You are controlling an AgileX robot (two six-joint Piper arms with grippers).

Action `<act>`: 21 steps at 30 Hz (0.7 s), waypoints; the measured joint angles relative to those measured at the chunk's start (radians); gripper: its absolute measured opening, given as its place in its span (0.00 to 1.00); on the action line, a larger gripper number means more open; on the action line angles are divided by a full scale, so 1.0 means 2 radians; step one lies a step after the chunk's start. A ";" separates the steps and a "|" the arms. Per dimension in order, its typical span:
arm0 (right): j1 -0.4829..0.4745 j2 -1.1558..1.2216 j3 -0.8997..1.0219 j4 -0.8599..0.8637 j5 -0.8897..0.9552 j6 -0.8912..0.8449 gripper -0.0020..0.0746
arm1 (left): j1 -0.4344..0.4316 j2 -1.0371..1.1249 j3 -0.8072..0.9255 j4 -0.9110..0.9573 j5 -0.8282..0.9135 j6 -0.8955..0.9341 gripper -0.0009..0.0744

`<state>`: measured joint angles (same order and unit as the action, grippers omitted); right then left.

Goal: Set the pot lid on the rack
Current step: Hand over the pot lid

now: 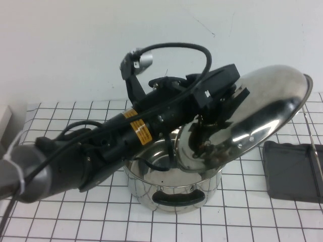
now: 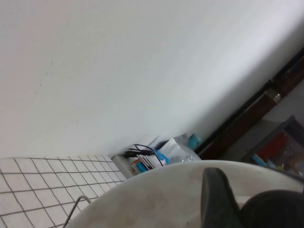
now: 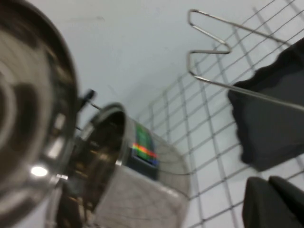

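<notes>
I should raise the pot lid and let my right gripper take its raised rim [image 1: 309, 83], because my left gripper holds the pot lid's knob, short of the rack [image 1: 291, 171].
My left gripper [image 1: 209, 121] is shut on the black knob [image 2: 278, 209] of the pot lid [image 1: 262, 111]. It holds the mirror-polished lid tilted in the air, above and to the right of the open steel pot [image 1: 171, 189]. One of its fingers [image 2: 216, 194] lies against the lid in the left wrist view. The rack [image 1: 292, 171], a dark grey tray with thin wire rods [image 1: 315, 151], sits on the table right of the pot, below the lid's raised edge. My right gripper [image 3: 273, 202] is out of the high view; its fingers are together and empty, near the rack [image 3: 270, 114].
The table has a white cloth with a black grid [image 1: 60, 212]. A white wall stands behind it. Clutter [image 2: 156, 156] lies past the table's far end. The left arm's cable [image 1: 202, 55] loops above the wrist.
</notes>
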<state>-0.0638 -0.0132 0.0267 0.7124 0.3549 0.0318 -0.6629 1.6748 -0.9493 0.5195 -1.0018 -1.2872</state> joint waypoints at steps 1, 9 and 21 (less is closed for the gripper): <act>0.000 0.000 0.000 0.044 -0.002 0.004 0.02 | 0.000 0.006 0.000 0.000 -0.007 -0.001 0.43; 0.000 0.000 0.000 0.119 -0.050 -0.089 0.02 | 0.000 0.037 0.000 0.001 -0.053 0.019 0.43; 0.000 0.002 -0.030 0.258 -0.011 -0.321 0.02 | 0.000 0.037 -0.014 0.003 -0.058 0.145 0.43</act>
<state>-0.0638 -0.0083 -0.0324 1.2292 0.3337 -0.6094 -0.6629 1.7478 -0.9782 0.5255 -1.1185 -0.9982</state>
